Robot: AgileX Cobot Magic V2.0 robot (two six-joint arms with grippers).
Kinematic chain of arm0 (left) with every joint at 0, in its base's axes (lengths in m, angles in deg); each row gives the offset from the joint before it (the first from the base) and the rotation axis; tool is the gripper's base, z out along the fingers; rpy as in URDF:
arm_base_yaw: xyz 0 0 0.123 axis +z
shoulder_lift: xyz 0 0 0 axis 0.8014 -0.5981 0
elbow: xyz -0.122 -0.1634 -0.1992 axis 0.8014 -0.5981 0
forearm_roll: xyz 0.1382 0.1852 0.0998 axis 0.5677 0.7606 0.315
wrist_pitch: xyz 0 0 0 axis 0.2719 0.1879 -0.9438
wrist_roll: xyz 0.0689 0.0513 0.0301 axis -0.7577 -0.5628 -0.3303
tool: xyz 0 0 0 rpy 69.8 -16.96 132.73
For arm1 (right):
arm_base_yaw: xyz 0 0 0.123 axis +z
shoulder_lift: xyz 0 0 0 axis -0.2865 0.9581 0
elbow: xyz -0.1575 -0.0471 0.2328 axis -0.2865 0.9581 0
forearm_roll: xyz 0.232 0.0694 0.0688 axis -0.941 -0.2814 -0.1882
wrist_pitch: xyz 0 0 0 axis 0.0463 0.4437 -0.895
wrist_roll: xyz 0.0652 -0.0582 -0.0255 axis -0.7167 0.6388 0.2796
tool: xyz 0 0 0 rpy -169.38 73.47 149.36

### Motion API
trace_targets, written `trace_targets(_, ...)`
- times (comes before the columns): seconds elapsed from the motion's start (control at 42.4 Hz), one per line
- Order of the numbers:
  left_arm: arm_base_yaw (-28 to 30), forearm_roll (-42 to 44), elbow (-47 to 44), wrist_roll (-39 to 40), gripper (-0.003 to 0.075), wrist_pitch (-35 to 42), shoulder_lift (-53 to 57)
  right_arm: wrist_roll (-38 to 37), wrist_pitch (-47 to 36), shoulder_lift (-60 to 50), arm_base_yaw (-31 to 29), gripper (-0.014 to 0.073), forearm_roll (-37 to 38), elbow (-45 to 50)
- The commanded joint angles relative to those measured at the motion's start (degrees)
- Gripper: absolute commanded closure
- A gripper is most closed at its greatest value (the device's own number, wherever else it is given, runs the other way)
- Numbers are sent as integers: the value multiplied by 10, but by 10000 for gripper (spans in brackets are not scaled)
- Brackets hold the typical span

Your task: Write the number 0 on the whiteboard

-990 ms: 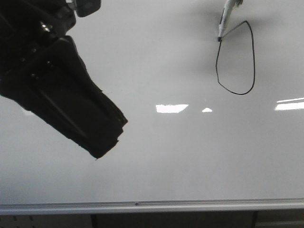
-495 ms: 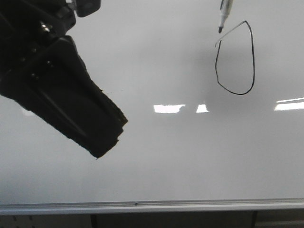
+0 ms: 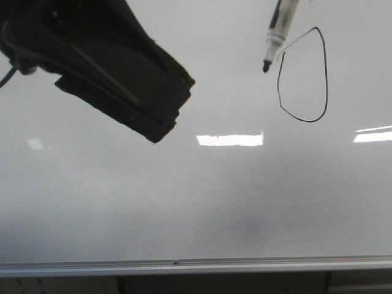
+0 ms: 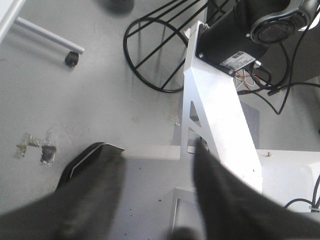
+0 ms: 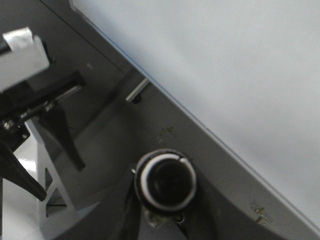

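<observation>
The 0 is drawn and the marker is in the robot's right gripper (image 3: 280, 27), far from the whiteboard's other end (image 3: 5, 104), so the left gripper should take the marker and park it there.
The whiteboard (image 3: 196, 202) fills the front view. The number 0 (image 3: 326, 67) is a thin black loop at its upper right, with a faint grey stroke at its upper left. A marker (image 3: 278, 30) slants down from the top edge, and its black tip hangs just left of the loop's upper left, away from the line. In the right wrist view my right gripper (image 5: 167, 202) is shut on the marker (image 5: 167, 180), seen end-on, with the whiteboard (image 5: 225, 65) behind. My left gripper (image 4: 152, 150) is open and holds nothing. Its dark bulk (image 3: 116, 61) covers the board's upper left.
A silver rail (image 3: 196, 264) runs along the board's bottom edge. Bright light reflections (image 3: 229, 139) lie across the board's middle. The left wrist view looks down on the floor, a white metal stand (image 4: 215, 115), a black wire frame (image 4: 155, 55) and cables.
The marker has lifted off the 0's upper left and come nearer the camera, its tip now lower and further left. My left arm has swung up and to the right.
</observation>
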Motion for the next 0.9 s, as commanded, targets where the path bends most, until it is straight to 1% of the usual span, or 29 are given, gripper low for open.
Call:
trace_targets(0.0,-4,-43,29,-1,118,-38,24,33,53,-37,-1,654,-72,34)
trace_targets(0.047,-4,-44,36,-1,80,-38,25,47,53,-39,-1,654,-93,55)
trace_targets(0.071,-4,-45,41,-1,73,-38,25,54,53,-39,-1,654,-103,65)
trace_targets(0.236,-4,-56,53,-1,82,-38,25,105,52,-39,17,654,-180,102)
trace_targets(0.401,-4,-86,53,-1,83,-38,25,113,25,-29,63,654,-201,106)
trace_targets(0.471,-4,-87,53,-1,103,-38,25,114,10,-23,79,654,-208,106)
trace_targets(0.542,-4,-87,53,-1,158,-38,25,115,-4,-20,89,654,-209,106)
trace_targets(0.613,-4,-87,53,-1,242,-38,25,115,-10,-20,91,654,-209,106)
trace_targets(0.73,-4,-86,53,-1,426,-38,25,116,-11,-20,91,654,-213,106)
trace_targets(0.754,-4,-86,53,-1,447,-38,25,116,-12,-20,91,654,-213,106)
trace_targets(0.778,-4,-86,53,-1,489,-38,25,116,-14,-20,91,654,-214,106)
trace_targets(0.872,-4,-85,53,-1,616,-38,25,119,-22,-20,91,654,-218,106)
